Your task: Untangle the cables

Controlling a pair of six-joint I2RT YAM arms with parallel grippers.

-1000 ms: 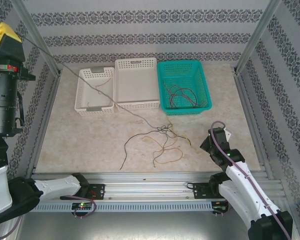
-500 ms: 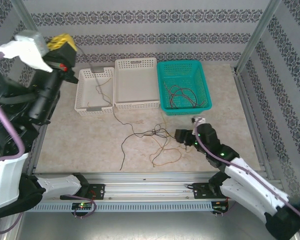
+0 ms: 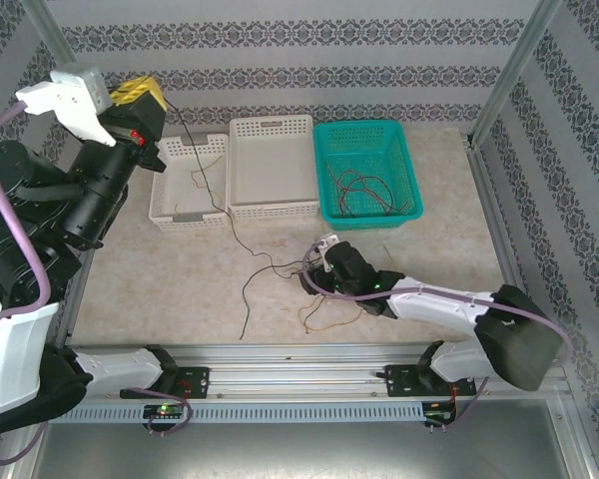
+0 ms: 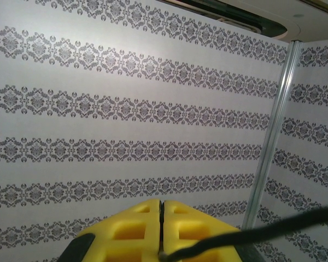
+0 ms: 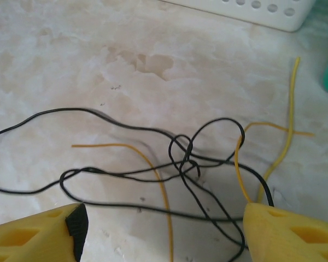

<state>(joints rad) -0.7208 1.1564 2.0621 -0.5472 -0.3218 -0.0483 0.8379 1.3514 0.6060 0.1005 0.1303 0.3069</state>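
Observation:
The black cable in my left gripper goes into the tangle's loops point(image 5: 187, 157), so my right gripper should hold the other cables point(image 5: 229, 220) while my left gripper pulls the black cable away.
A knot of thin black cables point(image 5: 186, 158) lies on the table, with yellow and orange cables point(image 5: 287, 136) mixed in. My right gripper point(image 5: 164, 221) hovers low over this tangle point(image 3: 319, 289), open, one yellow finger point(image 5: 287, 234) on each side and nothing gripped. It reaches the tangle from the right point(image 3: 312, 274). My left gripper point(image 3: 140, 97) is raised high at the left, shut on one black cable point(image 4: 251, 234) at the base of its fingers point(image 4: 126, 229). That cable point(image 3: 225, 205) runs down across the left basket to the tangle.
Three baskets stand at the back: a small white one point(image 3: 162, 185) with a thin cable in it, a bigger white one point(image 3: 273, 210), and a teal one point(image 3: 411, 185) holding several red and dark cables point(image 3: 364, 190). Metal posts and patterned walls enclose the table.
My right gripper has opened and swung left from the table's right side to the tangle. My left gripper has carried its black cable rightwards, and the cable now hangs slacker.

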